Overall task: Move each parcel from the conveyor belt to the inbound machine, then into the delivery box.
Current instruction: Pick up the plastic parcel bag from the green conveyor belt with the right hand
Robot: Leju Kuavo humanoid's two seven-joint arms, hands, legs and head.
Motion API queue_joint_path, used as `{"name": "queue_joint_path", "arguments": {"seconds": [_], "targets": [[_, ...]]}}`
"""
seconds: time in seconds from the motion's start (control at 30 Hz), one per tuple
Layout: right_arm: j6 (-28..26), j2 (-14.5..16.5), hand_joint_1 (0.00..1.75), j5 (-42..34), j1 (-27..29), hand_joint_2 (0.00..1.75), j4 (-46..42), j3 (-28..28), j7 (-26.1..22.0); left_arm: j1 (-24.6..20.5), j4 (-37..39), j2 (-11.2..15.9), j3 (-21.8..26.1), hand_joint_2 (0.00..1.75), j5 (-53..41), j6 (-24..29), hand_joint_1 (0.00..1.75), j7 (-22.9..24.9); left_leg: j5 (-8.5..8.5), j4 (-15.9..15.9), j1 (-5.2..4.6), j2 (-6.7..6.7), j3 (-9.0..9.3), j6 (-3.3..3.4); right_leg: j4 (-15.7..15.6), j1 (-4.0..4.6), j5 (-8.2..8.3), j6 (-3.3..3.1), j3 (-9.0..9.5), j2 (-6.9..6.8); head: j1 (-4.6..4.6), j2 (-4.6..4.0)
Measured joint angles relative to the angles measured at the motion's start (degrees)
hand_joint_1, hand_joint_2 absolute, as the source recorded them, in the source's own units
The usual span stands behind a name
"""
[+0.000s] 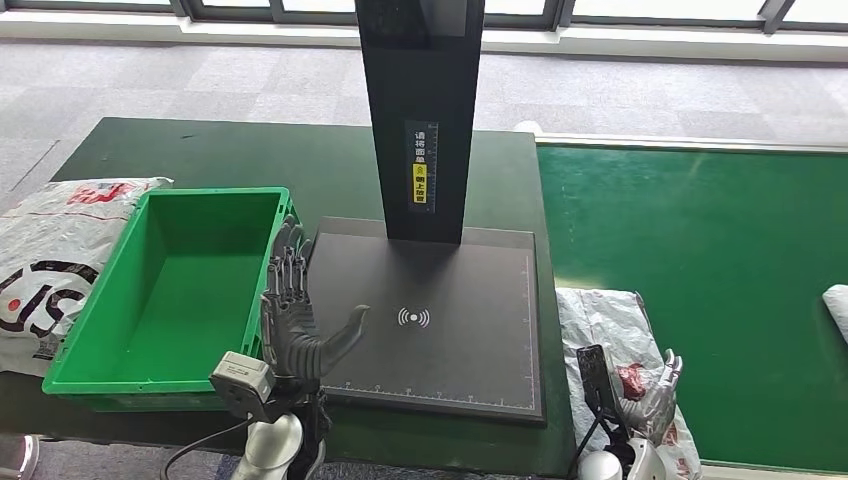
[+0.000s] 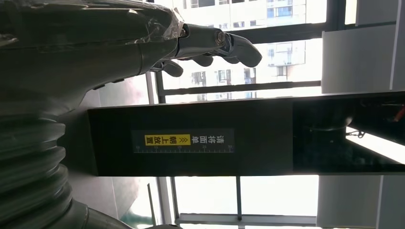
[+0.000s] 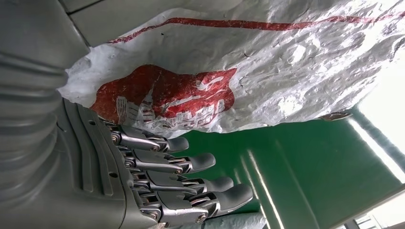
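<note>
The white parcel's wrapping [image 1: 604, 320] is crumpled and full of wrinkles. Its near part [image 1: 684, 450] will gather into soft folds between my fingers when I lift it.
A crumpled white parcel [image 1: 600, 318] with red print lies at the near left corner of the green conveyor belt [image 1: 700, 240]. My right hand [image 1: 652, 395] is at its near end, and in the right wrist view the hand [image 3: 157, 181] has its fingers stretched out just beside the parcel [image 3: 267, 71], over the belt [image 3: 286, 162]; its thumb is hidden. My left hand [image 1: 298, 320] stands upright with fingers spread and holds nothing, between the green delivery box [image 1: 160, 385] and the black plate of the inbound machine [image 1: 450, 365]. The left wrist view shows that hand [image 2: 143, 43] facing the machine's black post [image 2: 191, 138].
A large white bag [image 1: 55, 250] with red and black print lies left of the green box. Another white parcel [image 1: 838, 305] sits at the belt's right edge. The machine's post [image 1: 425, 120] rises from the back of the plate.
</note>
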Motion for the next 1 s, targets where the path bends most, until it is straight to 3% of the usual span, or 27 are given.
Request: {"name": "queue_joint_path", "arguments": {"seconds": [0.3, 0.43, 0.6, 1.0], "targets": [[1.2, -0.5, 0.0, 0.7, -0.4, 1.75, 1.0, -0.2, 4.0, 0.2, -0.1, 0.0, 0.1, 1.75, 0.0, -0.1, 0.0, 0.0, 0.0, 0.0, 0.0, 0.0, 0.0, 0.0, 0.0, 0.0, 0.0, 0.0, 0.0, 0.0, 0.0, 0.0], [2.6, -0.9, 1.75, 0.9, -0.6, 1.75, 1.7, -0.7, 5.7, 0.3, -0.3, 0.0, 0.1, 1.75, 0.0, -0.1, 0.0, 0.0, 0.0, 0.0, 0.0, 0.0, 0.0, 0.0, 0.0, 0.0, 0.0, 0.0, 0.0, 0.0, 0.0, 0.0], [7.3, -1.5, 1.75, 1.6, -1.2, 1.75, 3.4, -2.0, 11.9, 1.2, -1.5, 0.0, 0.1, 1.75, 0.3, 0.1, 0.0, 0.2, 0.0, 0.0, 0.01, 0.0, 0.12, 0.0, 0.0, 0.03, 0.0, 0.0, 0.05, 0.01, 0.01, 0.0], [8.3, -2.5, 1.75, 1.4, -2.5, 1.75, 4.7, -3.7, 12.8, 1.9, -2.9, 0.0, 0.2, 1.75, 0.4, 0.3, 0.0, 0.3, -0.04, 0.0, 0.02, 0.05, 0.35, 0.04, -0.1, 0.04, -0.01, 0.02, 0.32, 0.05, -0.01, 0.0]]}}
